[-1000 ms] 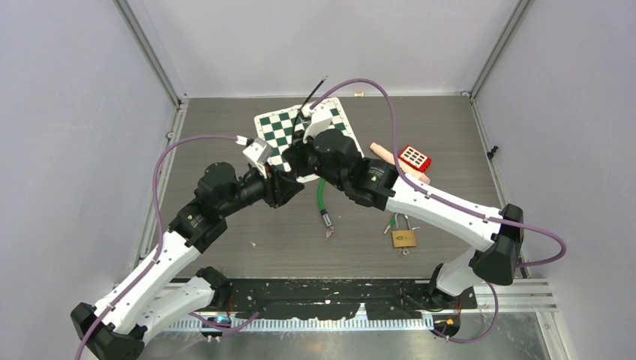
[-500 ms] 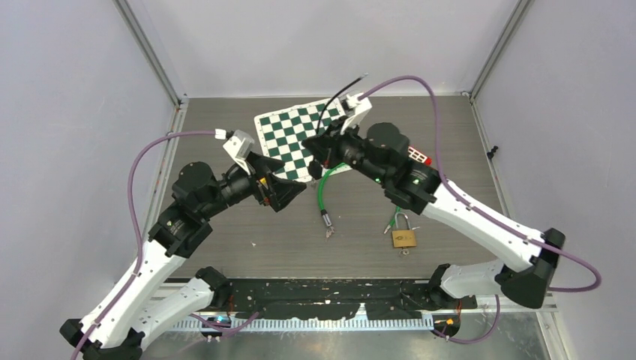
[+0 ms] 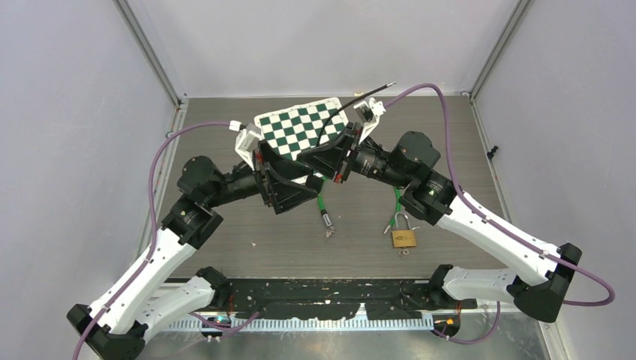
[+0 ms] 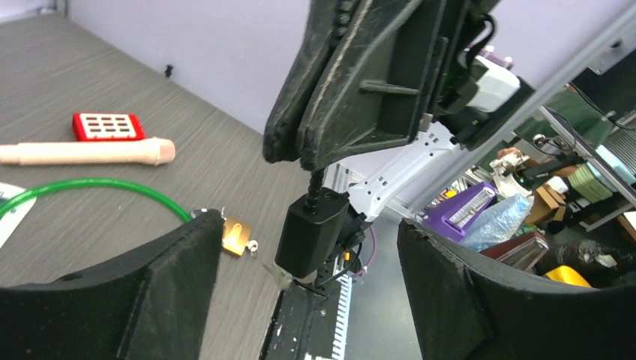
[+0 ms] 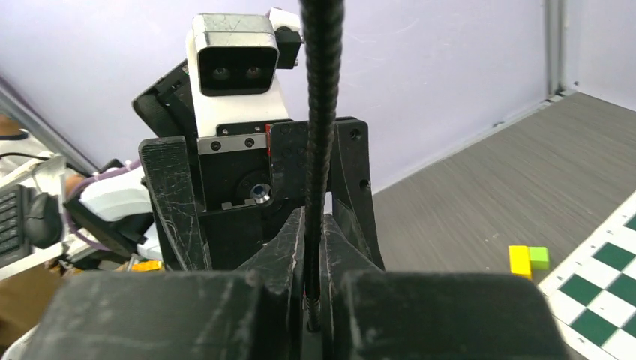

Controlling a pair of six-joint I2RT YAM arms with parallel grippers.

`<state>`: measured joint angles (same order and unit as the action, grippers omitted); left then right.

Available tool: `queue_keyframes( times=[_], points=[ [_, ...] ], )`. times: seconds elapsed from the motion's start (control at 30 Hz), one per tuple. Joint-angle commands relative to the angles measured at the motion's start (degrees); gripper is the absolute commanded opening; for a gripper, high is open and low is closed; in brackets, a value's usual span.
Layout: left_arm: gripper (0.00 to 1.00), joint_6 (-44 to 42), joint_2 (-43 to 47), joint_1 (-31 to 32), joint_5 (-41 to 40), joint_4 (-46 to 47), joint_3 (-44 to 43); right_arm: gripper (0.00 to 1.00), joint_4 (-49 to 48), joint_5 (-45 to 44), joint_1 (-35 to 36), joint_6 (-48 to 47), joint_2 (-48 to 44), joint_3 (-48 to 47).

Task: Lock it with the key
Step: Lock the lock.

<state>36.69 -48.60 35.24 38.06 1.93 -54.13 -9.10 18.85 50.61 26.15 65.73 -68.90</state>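
Next, my left gripper grabs the black lock body while my right gripper is on the black cable beside it, before my right gripper goes to the cable's loose end.
A brass padlock lies on the table right of centre, also seen in the left wrist view as the padlock. A small metal ring lies against it; the key is too small to make out. My right gripper is shut on a black braided cable that sticks up and back. In the right wrist view the gripper pinches the cable. My left gripper faces it, open. In its own view the left gripper frames the cable's black lock body without touching it.
A green cable runs under the two grippers to a metal end near small metal bits. A checkered mat lies at the back. A red keypad block and a beige cylinder lie right of it. Yellow and green blocks sit by the mat.
My left gripper has opened wide and drawn back a little. My right gripper has stayed closed on the black cable and risen with it, turning as it went.
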Motion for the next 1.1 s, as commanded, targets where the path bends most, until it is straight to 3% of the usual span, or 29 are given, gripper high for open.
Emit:
queue_keyframes(
  times=[0.0,0.2,0.37,0.43,0.57,0.7,0.77,0.83,0.9,1.07],
  points=[
    [0.78,4.8,1.3,0.1,6.3,12.5,2.5,0.05,-11.0,4.2,0.1,6.1,-0.1,1.1],
    [0.51,5.6,1.7,0.1,7.9,13.7,3.0,0.05,-17.5,5.2,0.0,10.9,2.3,1.5],
    [0.37,4.4,2.9,0.0,8.0,12.5,2.3,0.05,-17.8,6.8,0.0,12.3,3.9,0.8],
    [0.22,3.9,3.6,0.1,7.9,12.2,2.5,0.05,-17.7,6.9,0.1,12.9,4.1,0.9],
    [0.08,2.3,4.2,0.1,6.7,9.7,2.7,0.05,-17.6,6.9,0.1,13.2,4.4,1.2],
    [0.1,1.9,4.3,0.1,5.4,8.0,2.6,0.05,-17.6,7.3,0.1,13.0,4.7,1.2],
    [0.34,1.9,4.4,0.0,5.0,7.7,2.5,0.05,-17.6,7.4,0.1,13.0,4.9,1.3],
    [0.45,1.9,4.4,0.1,4.6,7.6,2.5,0.05,-17.7,7.6,0.2,13.0,5.0,1.3],
    [0.43,2.0,4.3,0.1,4.7,7.6,2.4,0.05,-17.9,7.6,0.1,13.1,5.1,1.4],
    [0.22,2.2,4.2,0.0,6.0,8.3,2.3,0.05,-18.6,7.9,0.1,13.8,5.3,1.3]
  ],
)
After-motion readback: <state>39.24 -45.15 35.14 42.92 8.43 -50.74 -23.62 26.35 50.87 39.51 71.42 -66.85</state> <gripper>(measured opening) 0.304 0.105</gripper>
